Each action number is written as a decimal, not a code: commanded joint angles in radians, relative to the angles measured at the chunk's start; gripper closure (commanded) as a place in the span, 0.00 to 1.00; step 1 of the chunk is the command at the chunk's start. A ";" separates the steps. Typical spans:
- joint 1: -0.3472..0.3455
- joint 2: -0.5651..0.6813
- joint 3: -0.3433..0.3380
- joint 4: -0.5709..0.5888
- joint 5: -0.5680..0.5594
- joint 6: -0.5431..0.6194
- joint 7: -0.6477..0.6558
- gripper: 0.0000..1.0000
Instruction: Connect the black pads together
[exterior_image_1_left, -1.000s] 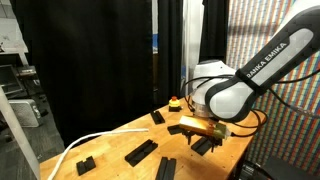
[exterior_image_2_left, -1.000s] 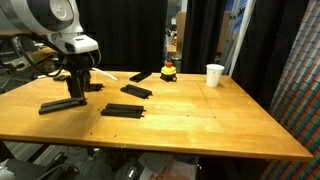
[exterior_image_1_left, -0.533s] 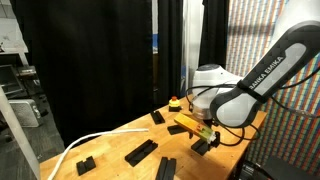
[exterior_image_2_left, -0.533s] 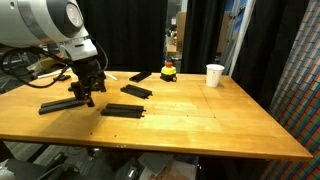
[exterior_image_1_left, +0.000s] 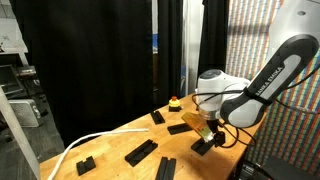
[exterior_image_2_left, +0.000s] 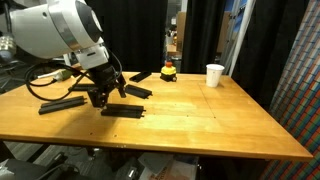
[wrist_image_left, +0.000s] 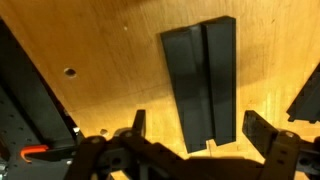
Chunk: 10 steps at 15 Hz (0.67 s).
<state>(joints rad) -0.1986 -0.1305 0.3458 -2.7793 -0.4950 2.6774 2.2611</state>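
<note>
Clear wood lies along the black pad's long sides (wrist_image_left: 177, 95), and the robot's open fingers face the pad's narrow width. The gripper should continue to go down until it closes across both of the pad's bars (exterior_image_2_left: 123, 110).
Several black pads lie flat on the wooden table (exterior_image_2_left: 200, 120). In the wrist view one pad (wrist_image_left: 200, 80), two bars side by side with a notched end, lies on the table just ahead of the gap between my fingers. My gripper (wrist_image_left: 200, 138) is open and holds nothing. In an exterior view the gripper (exterior_image_2_left: 99, 97) hangs low over the left end of a pad (exterior_image_2_left: 124, 110), with a long pad (exterior_image_2_left: 62, 103) to its left and others (exterior_image_2_left: 137, 92) behind. In an exterior view the gripper (exterior_image_1_left: 208, 130) hovers above a pad (exterior_image_1_left: 205, 144).
A small red-and-yellow object (exterior_image_2_left: 168, 70) and a white cup (exterior_image_2_left: 215, 75) stand at the back of the table. A white cable (exterior_image_1_left: 85, 142) curves across the table's far end. More pads (exterior_image_1_left: 141, 152) lie spread about. A small hole (wrist_image_left: 68, 72) marks the wood.
The arm has swung from above the long left pad toward the pad in the middle of the table. The gripper stayed open. No pad has moved.
</note>
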 joint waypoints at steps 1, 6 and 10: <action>-0.045 0.042 -0.010 0.000 -0.086 0.053 0.057 0.00; -0.076 0.118 -0.034 0.007 -0.105 0.187 0.021 0.00; -0.082 0.164 -0.046 0.023 -0.103 0.248 0.001 0.00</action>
<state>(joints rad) -0.2679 0.0021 0.3124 -2.7694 -0.5754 2.8677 2.2805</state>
